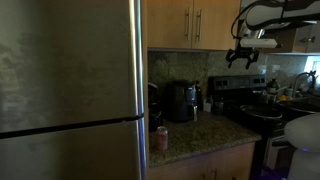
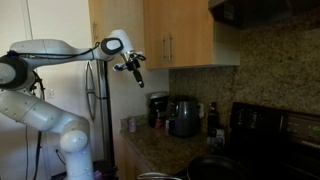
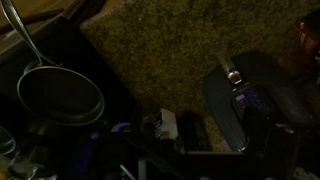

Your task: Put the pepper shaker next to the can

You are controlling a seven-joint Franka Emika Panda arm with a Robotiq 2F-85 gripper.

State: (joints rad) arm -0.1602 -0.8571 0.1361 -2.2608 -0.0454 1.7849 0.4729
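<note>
Next, my gripper moves down below the wooden cabinets' lower edge [image 2: 166,64] first, because it hangs level with that edge, and then reaches in toward the pepper shaker [image 2: 212,118].
The can [image 1: 162,138], small and reddish-pink, stands at the counter's front edge beside the fridge; it also shows faintly in an exterior view [image 2: 128,124]. The pepper shaker [image 1: 208,102] is a slim dark upright shape right of the black appliance [image 1: 181,101], and also shows in an exterior view [image 2: 211,114]. In the wrist view a dark cylinder [image 3: 192,130] next to a small white object [image 3: 168,123] may be the shaker. My gripper [image 1: 240,58] hangs high above the counter, open and empty, far from both; it also shows in an exterior view [image 2: 136,74].
A tall steel fridge [image 1: 70,90] fills one side. A stove with a dark pan [image 3: 60,95] lies at the counter's other end. A coffee maker [image 2: 157,108] and the appliance stand against the backsplash. Wooden cabinets [image 1: 190,22] hang overhead near the arm.
</note>
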